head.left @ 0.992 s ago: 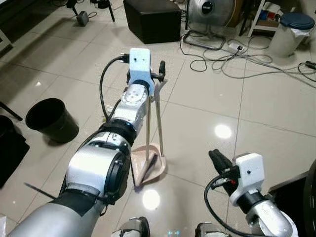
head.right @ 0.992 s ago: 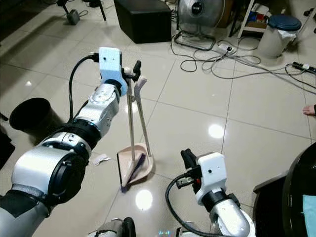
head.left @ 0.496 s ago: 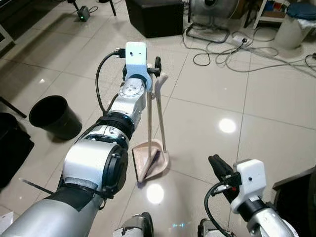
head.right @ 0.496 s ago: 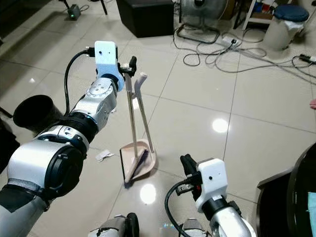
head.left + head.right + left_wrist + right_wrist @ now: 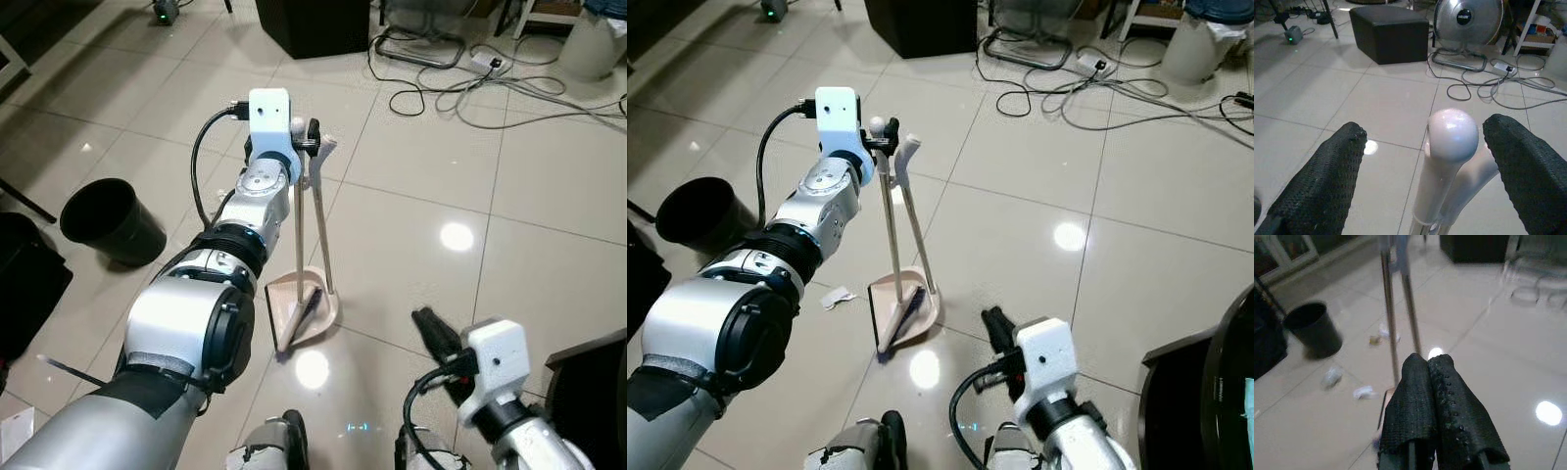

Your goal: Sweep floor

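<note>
I expect the broom [image 5: 300,230] to come loose when I pull its knob and the pink dustpan to stay standing, because the poles spread apart [image 5: 313,257] below their tops.
A broom and a pink dustpan [image 5: 304,309] stand together on the tiled floor, their two thin poles rising side by side. The broom's round white knob [image 5: 1452,133] sits between the fingers of my left gripper [image 5: 1425,127], which is open around it without touching; the dustpan handle's flat top [image 5: 910,149] leans just beside. In the eye views, my left gripper [image 5: 312,145] is stretched out at the pole tops. My right gripper [image 5: 432,330] is low and near, to the right of the dustpan, its fingers [image 5: 1432,382] shut with nothing between them. Paper scraps [image 5: 1364,392] lie near the pan.
A black bin [image 5: 108,220] stands on the left, with a dark object [image 5: 24,294] beyond it. Cables [image 5: 470,90] trail across the far floor beside a black box [image 5: 313,15]. A dark piece of furniture [image 5: 593,377] edges in at the right. A white scrap [image 5: 836,297] lies left of the dustpan.
The whole view has shifted, so the head camera has moved. My left gripper stays at the pole tops and my right gripper stays low and shut.
</note>
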Motion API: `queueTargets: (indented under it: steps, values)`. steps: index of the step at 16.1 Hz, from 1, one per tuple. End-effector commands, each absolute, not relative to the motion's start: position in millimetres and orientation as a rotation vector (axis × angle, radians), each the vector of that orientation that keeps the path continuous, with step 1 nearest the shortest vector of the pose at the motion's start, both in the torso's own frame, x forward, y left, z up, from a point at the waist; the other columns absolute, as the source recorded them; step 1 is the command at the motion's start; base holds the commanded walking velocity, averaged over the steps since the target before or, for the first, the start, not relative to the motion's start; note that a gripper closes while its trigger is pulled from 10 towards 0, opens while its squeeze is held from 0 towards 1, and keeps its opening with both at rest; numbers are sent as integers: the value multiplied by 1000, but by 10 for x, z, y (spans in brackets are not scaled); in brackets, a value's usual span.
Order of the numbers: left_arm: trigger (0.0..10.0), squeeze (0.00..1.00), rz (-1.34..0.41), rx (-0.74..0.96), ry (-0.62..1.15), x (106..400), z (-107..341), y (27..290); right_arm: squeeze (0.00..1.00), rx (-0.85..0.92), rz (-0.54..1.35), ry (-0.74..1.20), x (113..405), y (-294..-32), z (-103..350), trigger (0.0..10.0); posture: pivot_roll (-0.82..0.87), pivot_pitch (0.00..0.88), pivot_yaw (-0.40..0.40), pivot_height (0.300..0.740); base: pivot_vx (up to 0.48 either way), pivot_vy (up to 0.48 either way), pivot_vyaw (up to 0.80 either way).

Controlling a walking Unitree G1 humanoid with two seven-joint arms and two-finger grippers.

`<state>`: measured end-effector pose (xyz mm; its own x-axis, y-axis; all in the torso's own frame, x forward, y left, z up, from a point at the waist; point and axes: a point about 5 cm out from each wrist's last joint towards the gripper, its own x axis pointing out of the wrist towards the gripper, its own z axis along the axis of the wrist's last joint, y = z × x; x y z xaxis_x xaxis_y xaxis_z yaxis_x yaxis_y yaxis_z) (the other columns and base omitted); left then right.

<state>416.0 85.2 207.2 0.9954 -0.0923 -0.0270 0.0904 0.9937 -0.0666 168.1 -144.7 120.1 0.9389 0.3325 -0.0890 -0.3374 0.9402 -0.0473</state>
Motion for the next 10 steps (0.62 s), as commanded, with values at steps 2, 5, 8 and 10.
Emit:
queueTargets:
  steps: [2,5,8,10]
  values:
    - [10000,0,-103,-64,44,4163,2073,840,0,-79,341,-17,1687,-1454,1357,10000,-216,250,147,740,0,0,0]
    - [10000,0,-120,-82,52,4156,2055,812,0,-76,348,-8,1696,-1454,1343,10000,-217,250,150,740,0,0,0]
    - [10000,0,-126,-79,57,4151,2043,792,0,-77,350,-14,1691,-1449,1337,10000,-224,250,151,740,0,0,0]
    - [314,0,-124,-78,59,4151,2042,796,0,-76,350,-9,1686,-1449,1330,10000,-224,251,152,740,0,0,0]
